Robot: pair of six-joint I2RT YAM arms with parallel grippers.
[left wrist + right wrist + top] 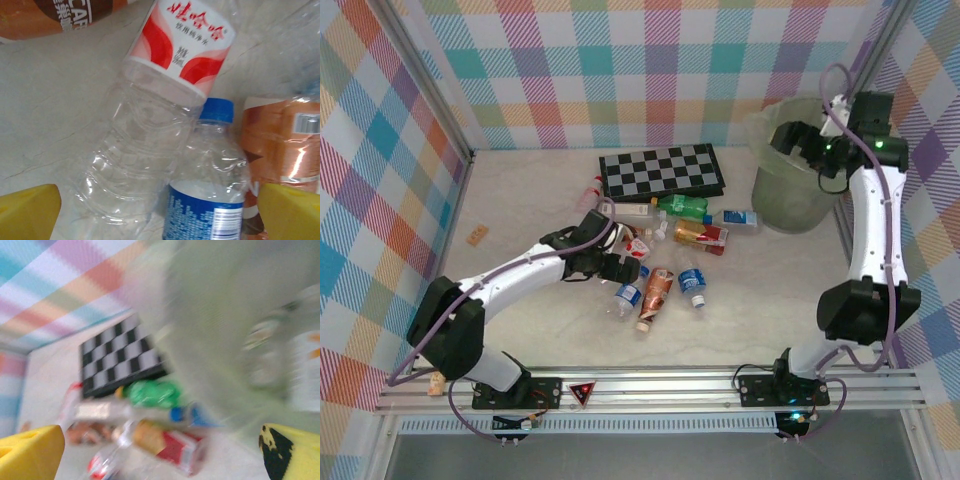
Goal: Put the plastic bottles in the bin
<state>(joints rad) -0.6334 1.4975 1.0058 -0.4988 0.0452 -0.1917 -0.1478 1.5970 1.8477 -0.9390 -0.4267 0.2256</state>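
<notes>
The red-labelled bottle [638, 247] lies under my left gripper, far from the bin [798, 172], so next my left gripper lifts it and hands it to my right gripper.
Several plastic bottles lie heaped mid-table, among them a green one [682, 206], a red-labelled one [700, 235] and a brown one [655, 293]. My left gripper [620, 268] hangs open low over the heap's left side. In the left wrist view its yellow fingertips [30, 212] straddle a clear bottle with a red-and-white label [150, 125] and a blue-capped, blue-labelled bottle [210, 190], without touching either. My right gripper [790, 140] stands open and holds nothing at the rim of the bin [790, 205], back right. The right wrist view is blurred, with the bin's wall [215, 340] close.
A black-and-grey checkerboard [662, 170] lies behind the heap. A tan wooden block [476, 236] sits at the far left, another [437, 381] by the left arm's base. Checked walls close in the table on three sides.
</notes>
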